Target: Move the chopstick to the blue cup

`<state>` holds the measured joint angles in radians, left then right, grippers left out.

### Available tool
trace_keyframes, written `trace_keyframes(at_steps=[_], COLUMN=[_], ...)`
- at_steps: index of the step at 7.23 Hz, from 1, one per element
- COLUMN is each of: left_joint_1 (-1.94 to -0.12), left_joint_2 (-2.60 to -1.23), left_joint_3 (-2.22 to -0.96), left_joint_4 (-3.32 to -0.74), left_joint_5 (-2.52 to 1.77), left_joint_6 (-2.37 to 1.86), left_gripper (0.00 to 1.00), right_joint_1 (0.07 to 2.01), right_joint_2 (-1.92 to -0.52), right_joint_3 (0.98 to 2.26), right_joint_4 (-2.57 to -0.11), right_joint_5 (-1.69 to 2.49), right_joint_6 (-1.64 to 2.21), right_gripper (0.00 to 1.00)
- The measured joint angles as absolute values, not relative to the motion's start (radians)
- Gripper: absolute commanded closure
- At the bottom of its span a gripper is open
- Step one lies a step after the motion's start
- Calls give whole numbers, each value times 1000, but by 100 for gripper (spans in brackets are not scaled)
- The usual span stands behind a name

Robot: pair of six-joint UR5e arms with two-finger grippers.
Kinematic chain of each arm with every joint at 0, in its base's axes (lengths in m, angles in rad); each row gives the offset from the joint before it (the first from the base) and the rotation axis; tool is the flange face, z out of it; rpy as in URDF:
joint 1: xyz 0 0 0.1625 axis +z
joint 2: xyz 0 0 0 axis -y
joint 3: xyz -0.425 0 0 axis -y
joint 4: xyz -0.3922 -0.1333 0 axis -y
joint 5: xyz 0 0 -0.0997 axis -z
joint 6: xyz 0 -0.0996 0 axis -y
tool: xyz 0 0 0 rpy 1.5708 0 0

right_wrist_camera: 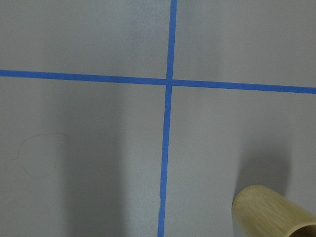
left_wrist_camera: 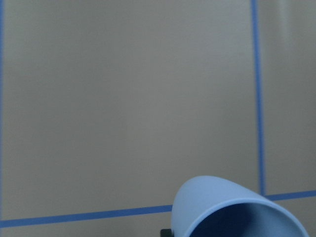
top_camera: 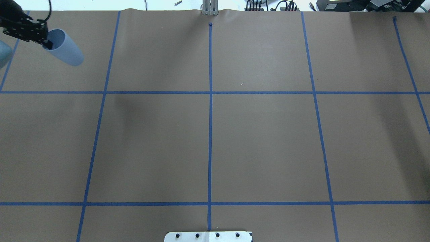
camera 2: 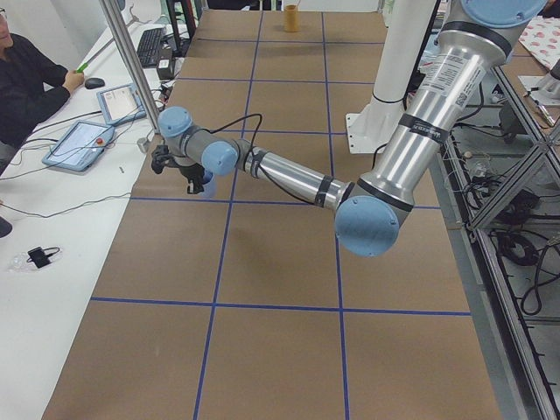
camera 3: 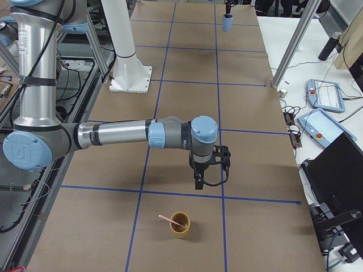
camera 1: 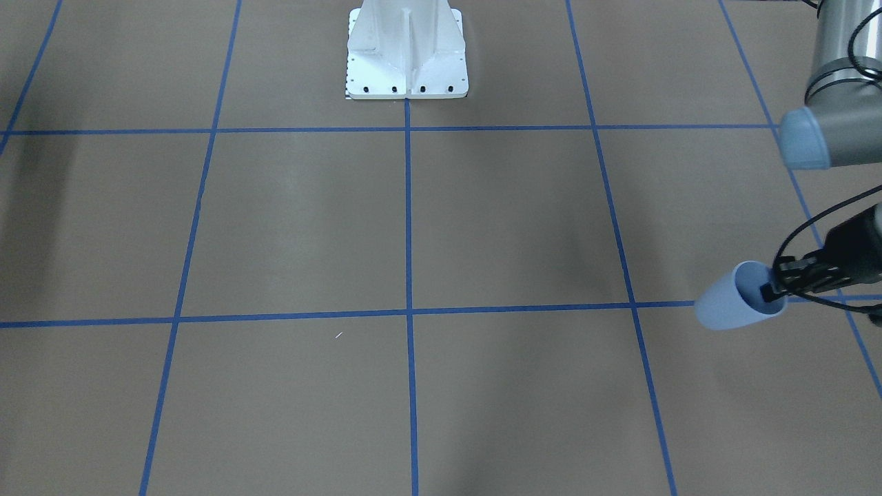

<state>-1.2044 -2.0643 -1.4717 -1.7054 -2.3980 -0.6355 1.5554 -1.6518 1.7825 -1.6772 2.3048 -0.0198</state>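
Observation:
I should keep carrying the blue cup (camera 1: 730, 299), which hangs with its opening up from my left gripper, to the table's middle (camera 1: 407, 274), which is clear, until its base rests.
My left gripper (camera 1: 775, 288) is shut on the rim of the blue cup (camera 1: 734, 303), with one finger inside it. It holds the cup tilted above the table, far out on my left side. The cup also shows in the overhead view (top_camera: 67, 51), the left wrist view (left_wrist_camera: 227, 205) and the exterior left view (camera 2: 205, 186). The pale pink chopstick (camera 3: 167, 219) leans in a bamboo cup (camera 3: 181, 225) at the table's right end. My right gripper (camera 3: 198, 180) hangs above the table just beyond that cup; I cannot tell whether it is open or shut.
The bamboo cup's rim shows at the lower right of the right wrist view (right_wrist_camera: 276, 213). The white robot base (camera 1: 406, 58) stands at the middle of the near edge. A metal post (camera 2: 131, 79), tablets (camera 2: 83, 140) and a seated operator (camera 2: 26, 79) line the far side.

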Motion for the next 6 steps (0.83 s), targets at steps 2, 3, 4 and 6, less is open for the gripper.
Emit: trace_keyframes(at_steps=[2, 3, 4, 6], left_joint_1=[-1044, -975, -896, -746], left_joint_2=[-2172, -2219, -2267, -2364], left_joint_3=[-1490, -1526, -1588, -1633], left_joint_4=[-1686, -1628, -1545, -1472], left_joint_5=[-2311, -2287, -2259, -2193], left_joint_6=[-870, -957, -1038, -1195], left_gripper=[100, 100, 100, 100], right_joint_1=[1550, 1550, 1549, 1549], right_joint_2=[-1656, -1656, -1656, -1652], right_joint_3=[1778, 1775, 1772, 1772], right_joint_4=[-1672, -1671, -1670, -1669], right_joint_5=[2306, 2321, 2340, 2351], right_joint_6=[-23, -21, -21, -22], right_gripper=[0, 0, 0, 0])
